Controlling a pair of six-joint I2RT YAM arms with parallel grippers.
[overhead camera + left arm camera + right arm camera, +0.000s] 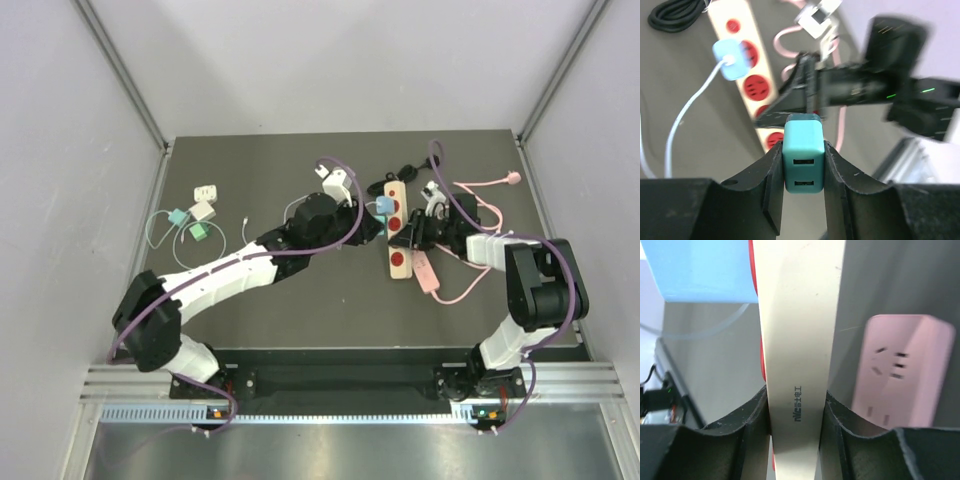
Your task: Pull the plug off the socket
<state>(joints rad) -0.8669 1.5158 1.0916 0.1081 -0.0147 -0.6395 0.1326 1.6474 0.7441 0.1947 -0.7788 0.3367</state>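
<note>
The teal plug is clear of the strip's red outlets (pixel 394 224), so my left gripper keeps going toward the green charger (pixel 198 231) and lets go of the plug beside the charger.
The socket is a cream power strip (pixel 399 240) with red outlets, lying mid-table; it also shows in the left wrist view (pixel 720 25) and the right wrist view (pixel 800 340). My left gripper (pixel 803 154) is shut on a teal two-port USB plug (pixel 802 142), beside the strip. The plug's prongs are hidden, but it is out of the strip, held well above the table. From above, the left gripper (pixel 372 228) sits just left of the strip. My right gripper (pixel 794 405) is shut on the strip's edge, on its right side (pixel 418 232).
A light blue plug (pixel 385 205) with a white cable sits in the strip. A pink power strip (pixel 425 270) with a pink cable lies to the right. The black cord coil (pixel 405 170) is behind. Small chargers (pixel 203 203) lie at far left, a white adapter (pixel 338 183) behind my left arm.
</note>
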